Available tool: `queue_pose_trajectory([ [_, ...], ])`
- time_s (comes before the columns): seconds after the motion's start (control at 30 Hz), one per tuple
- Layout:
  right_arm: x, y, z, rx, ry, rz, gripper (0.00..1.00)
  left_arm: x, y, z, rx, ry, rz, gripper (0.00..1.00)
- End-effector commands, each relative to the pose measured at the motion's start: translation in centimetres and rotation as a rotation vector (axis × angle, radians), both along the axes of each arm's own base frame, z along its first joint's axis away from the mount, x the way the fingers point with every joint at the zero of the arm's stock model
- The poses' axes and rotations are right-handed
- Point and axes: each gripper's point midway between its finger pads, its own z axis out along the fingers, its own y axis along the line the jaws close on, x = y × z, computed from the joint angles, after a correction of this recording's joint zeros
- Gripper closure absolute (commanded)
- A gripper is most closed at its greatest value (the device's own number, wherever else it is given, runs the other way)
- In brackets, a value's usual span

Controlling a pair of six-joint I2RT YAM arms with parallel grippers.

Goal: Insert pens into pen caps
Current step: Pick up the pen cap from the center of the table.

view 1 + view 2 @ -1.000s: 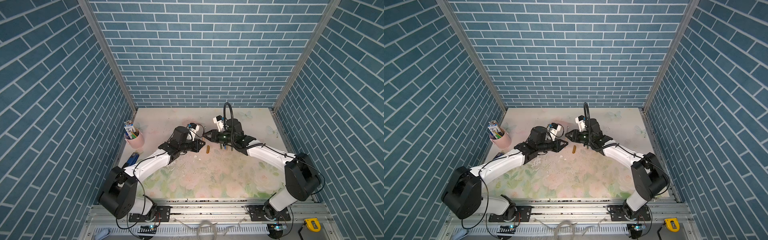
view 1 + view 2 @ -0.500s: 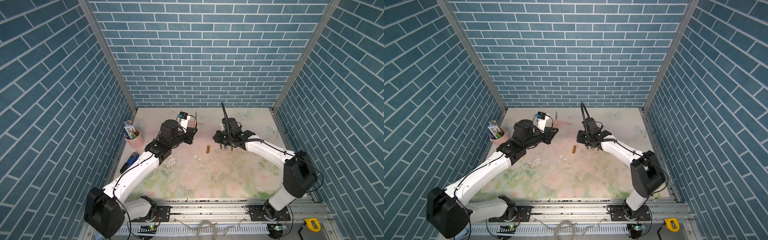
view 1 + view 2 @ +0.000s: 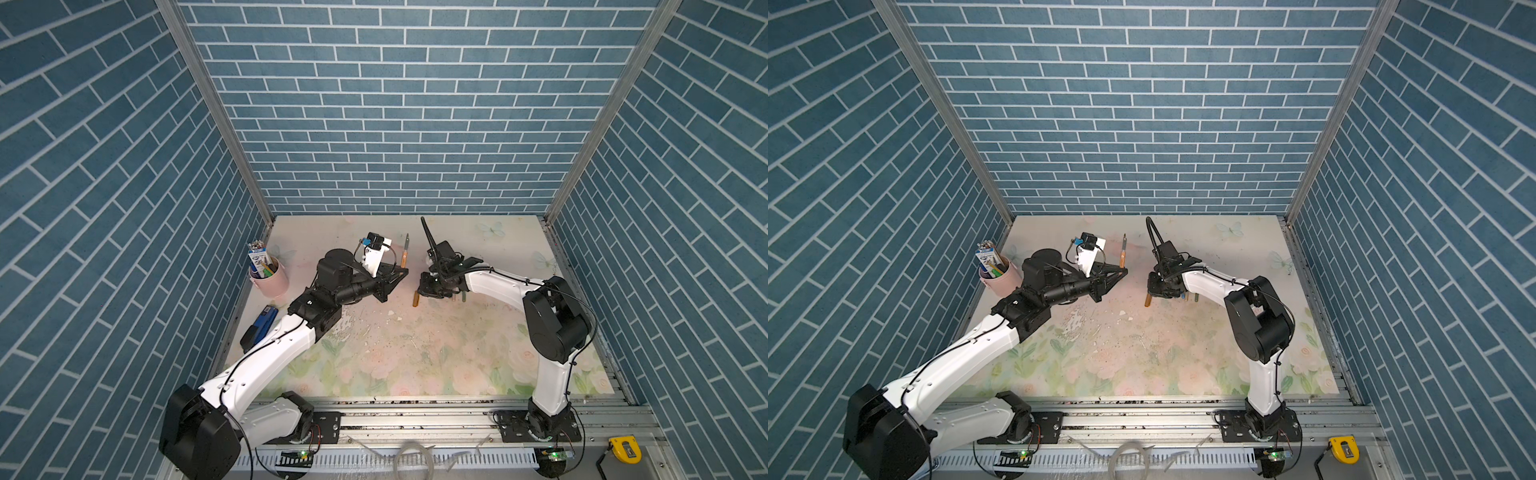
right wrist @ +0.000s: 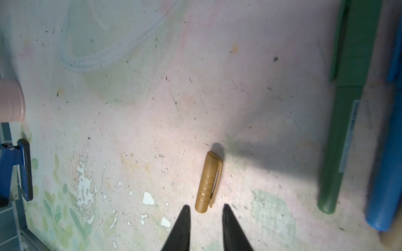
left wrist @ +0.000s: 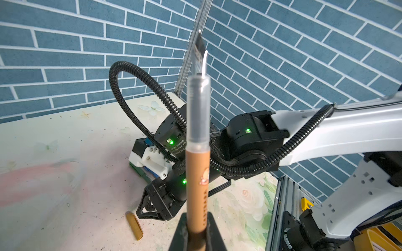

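Observation:
The golden-brown pen cap (image 3: 416, 299) is lying flat and the pen's tip (image 3: 407, 236) is pointing up, so my left gripper should stay still while my right gripper turns the cap over it.
My left gripper (image 3: 400, 273) (image 3: 1120, 273) (image 5: 196, 230) is shut on the lower end of a golden-brown pen (image 3: 404, 254) (image 5: 198, 173). It holds the pen upright above the table, dark tip up. A golden-brown pen cap (image 3: 415, 299) (image 3: 1147, 300) (image 4: 208, 182) (image 5: 134, 226) lies on the table. My right gripper (image 3: 426, 293) (image 4: 205, 208) points down right behind the cap's near end. It is open a little, with nothing between its fingers. A green capped pen (image 4: 339, 130) and a blue pen (image 4: 389, 173) lie beside it, partly under the right arm.
A pink cup (image 3: 272, 278) (image 4: 10, 100) with pencils and a carton stands at the table's left edge. A blue-and-black stapler (image 3: 259, 328) (image 4: 15, 173) lies in front of it. The right arm's cable loop (image 5: 139, 104) rises near the held pen.
A second ago both grippers were close together at mid-table. The left arm has since risen and drawn back with the pen upright. The right gripper has turned down over the cap.

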Motion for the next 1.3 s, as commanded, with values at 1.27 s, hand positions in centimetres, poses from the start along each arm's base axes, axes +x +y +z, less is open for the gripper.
queue_pose_trajectory([
  [1.27, -0.4, 0.8, -5.5, -0.102, 0.102, 0.047, 0.75, -0.3, -0.8, 0.0, -0.005, 0.016, -0.025, 1.0],
])
